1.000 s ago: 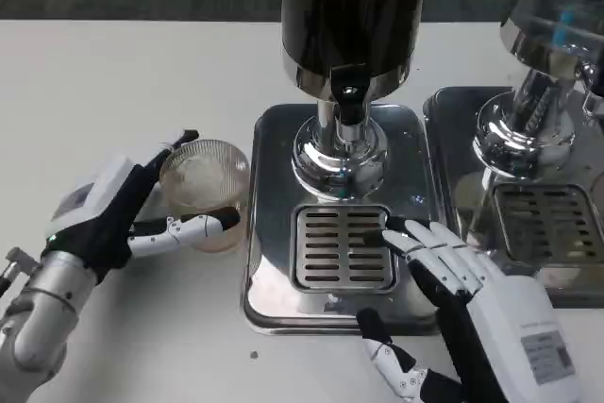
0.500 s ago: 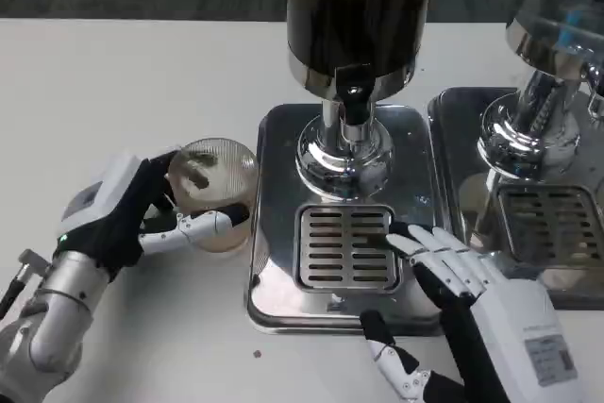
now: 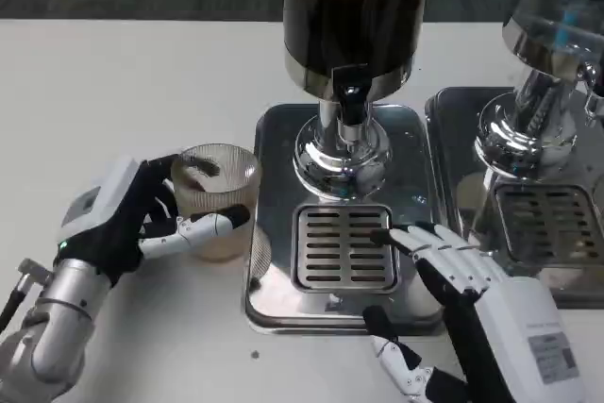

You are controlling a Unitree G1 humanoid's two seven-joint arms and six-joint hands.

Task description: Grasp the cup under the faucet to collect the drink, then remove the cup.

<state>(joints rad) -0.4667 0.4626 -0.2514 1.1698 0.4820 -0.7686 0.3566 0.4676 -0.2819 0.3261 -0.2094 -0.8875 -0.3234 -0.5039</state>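
Observation:
The dispenser (image 3: 355,16) above the faucet looks dark next to its clear neighbour, so the cup (image 3: 217,201) will get partly filled with dark drink when I open the faucet.
A clear ribbed cup (image 3: 216,197) stands on the white table just left of the steel drip tray (image 3: 274,280). My left hand (image 3: 132,219) grips it, with fingers behind it and the thumb across its front. The dark drink dispenser's faucet (image 3: 352,101) hangs over the slotted grate (image 3: 343,247), with nothing beneath it. My right hand (image 3: 472,304) hovers open, palm down, over the tray's front right, and its fingertips (image 3: 401,236) are above the grate's right edge.
A second dispenser (image 3: 547,54) with its own steel tray (image 3: 557,224) stands at the right. Bare white table (image 3: 113,92) stretches to the left and behind the cup.
My left hand has closed round the cup and brought it slightly right and nearer, up to the tray's left edge. The right hand has barely moved.

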